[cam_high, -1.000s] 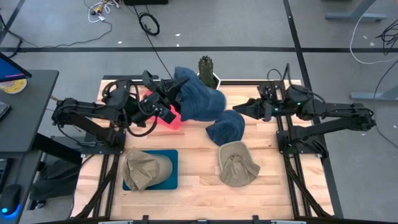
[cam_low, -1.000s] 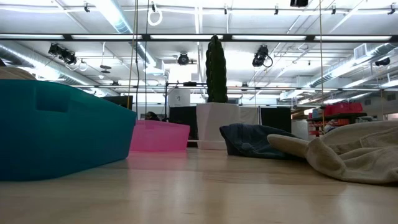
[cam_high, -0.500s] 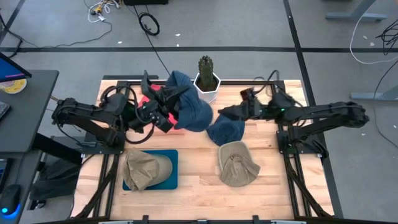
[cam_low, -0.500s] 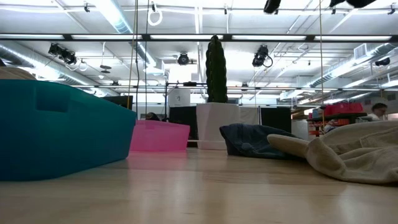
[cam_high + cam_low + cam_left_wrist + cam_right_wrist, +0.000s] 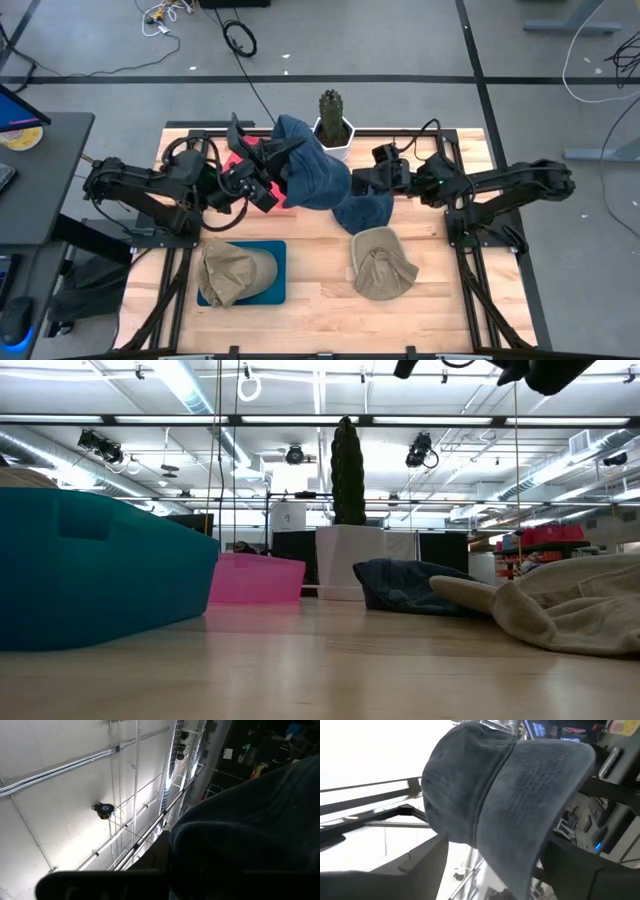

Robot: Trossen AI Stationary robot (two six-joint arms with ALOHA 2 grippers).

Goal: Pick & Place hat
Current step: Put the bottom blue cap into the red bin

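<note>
My right gripper should hold the hat's brim (image 5: 527, 807) while my left gripper opens and takes hold of the hat level, because my left gripper is holding the blue hat tilted up (image 5: 314, 166).
My left gripper (image 5: 272, 172) is shut on a dark blue hat (image 5: 312, 172), held up in the air over the pink bin (image 5: 280, 195). In the left wrist view the hat (image 5: 250, 830) fills the right part of the picture. My right gripper (image 5: 360, 182) is open at the hat's right side. In the right wrist view its fingers (image 5: 422, 862) stand on either side of the hat's brim (image 5: 520, 805); I cannot tell whether they touch it. A second blue hat (image 5: 365, 212) lies on the table below. My left gripper holds the blue hat by its left part (image 5: 285, 170), coming from the table's left and slanting upward. The hat itself hides the place of contact. The hat is lifted clear of the table and spreads out toward the right gripper.
A tan hat (image 5: 381, 263) lies on the table near its front edge, and another tan hat (image 5: 234, 270) lies in the teal bin (image 5: 277, 272). A potted cactus (image 5: 332, 118) stands at the far edge behind the raised hat. In the low view, the second blue hat (image 5: 410, 585) rests beside the pot (image 5: 348, 563).
My right gripper has moved toward the table's left, over the second blue hat, up to the raised hat's right side. The left gripper has kept the hat in the air, and the hat has shifted and turned slightly above the pink bin.
</note>
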